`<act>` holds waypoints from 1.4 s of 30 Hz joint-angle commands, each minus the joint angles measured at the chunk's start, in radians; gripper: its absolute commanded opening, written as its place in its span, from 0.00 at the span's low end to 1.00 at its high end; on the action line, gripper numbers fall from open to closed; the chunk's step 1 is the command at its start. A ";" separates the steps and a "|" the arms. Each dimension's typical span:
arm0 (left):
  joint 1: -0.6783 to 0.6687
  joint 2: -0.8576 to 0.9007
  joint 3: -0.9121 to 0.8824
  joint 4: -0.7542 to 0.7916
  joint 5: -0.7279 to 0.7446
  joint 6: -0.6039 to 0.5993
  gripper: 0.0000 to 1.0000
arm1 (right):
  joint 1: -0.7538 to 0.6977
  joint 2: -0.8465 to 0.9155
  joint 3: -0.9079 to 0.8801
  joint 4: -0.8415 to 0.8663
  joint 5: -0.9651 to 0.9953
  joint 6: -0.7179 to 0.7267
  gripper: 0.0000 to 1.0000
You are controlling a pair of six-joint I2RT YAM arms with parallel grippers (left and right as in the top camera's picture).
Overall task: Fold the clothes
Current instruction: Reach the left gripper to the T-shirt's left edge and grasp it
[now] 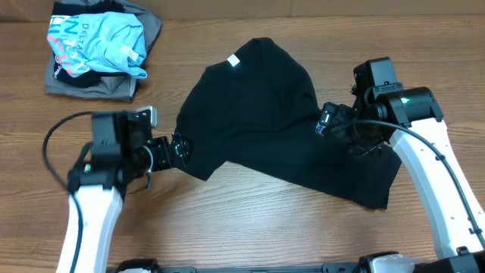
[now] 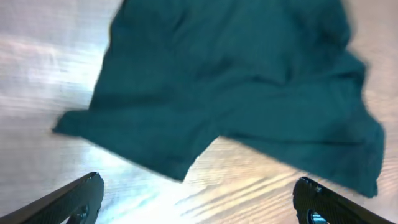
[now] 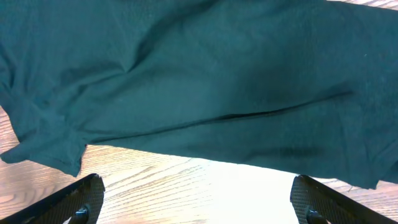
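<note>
Slack folds (image 2: pixel 249 76) run through the dark green T-shirt, so its near edge (image 2: pixel 127 154) will peak at the robot's left gripper and sag on both sides when the robot lifts.
The dark green T-shirt (image 1: pixel 273 121) lies crumpled and partly spread across the middle of the wooden table, its small white tag (image 1: pixel 233 61) near the top. My left gripper (image 1: pixel 179 149) is open and empty at the shirt's left edge; in the left wrist view (image 2: pixel 199 199) bare wood lies between its fingers, with the shirt (image 2: pixel 236 81) just ahead. My right gripper (image 1: pixel 327 120) is open and empty over the shirt's right side; in the right wrist view (image 3: pixel 199 199) its fingers frame bare wood below the shirt's edge (image 3: pixel 205 81).
A light blue printed shirt (image 1: pixel 95 42) lies on a grey folded garment (image 1: pixel 91 80) at the table's far left corner. Bare wood table (image 1: pixel 250 220) runs along the front.
</note>
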 commanded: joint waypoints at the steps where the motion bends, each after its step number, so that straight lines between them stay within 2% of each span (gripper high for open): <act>1: -0.006 0.132 0.028 -0.039 -0.019 -0.040 1.00 | -0.002 -0.003 -0.004 0.002 0.017 -0.004 1.00; 7: -0.007 0.333 0.028 -0.078 -0.178 -0.225 1.00 | -0.002 -0.003 -0.004 0.026 0.016 -0.003 1.00; 14: -0.024 0.433 0.115 -0.072 -0.223 -0.226 1.00 | -0.002 -0.003 -0.004 0.027 0.016 -0.003 1.00; 22: -0.198 0.569 0.379 -0.303 -0.546 -0.216 1.00 | -0.002 -0.003 -0.004 0.030 0.016 -0.003 1.00; 26: -0.248 0.605 0.386 -0.304 -0.514 -0.214 1.00 | -0.002 -0.003 -0.004 0.011 0.017 -0.003 1.00; 33: -0.253 0.687 0.384 -0.328 -0.434 -0.232 1.00 | -0.002 -0.003 -0.004 -0.005 0.017 -0.004 1.00; 34: -0.252 0.703 0.384 -0.328 -0.434 -0.240 0.99 | -0.002 -0.003 -0.004 -0.005 0.017 -0.004 1.00; 36: -0.251 0.729 0.378 -0.331 -0.430 -0.251 0.84 | -0.002 -0.003 -0.004 -0.006 0.017 -0.004 1.00; 37: -0.251 0.744 0.372 -0.333 -0.430 -0.252 0.81 | -0.002 -0.003 -0.004 -0.009 0.017 -0.004 1.00; 42: -0.251 0.780 0.367 -0.296 -0.435 -0.244 0.84 | -0.002 -0.003 -0.004 -0.008 0.017 -0.004 1.00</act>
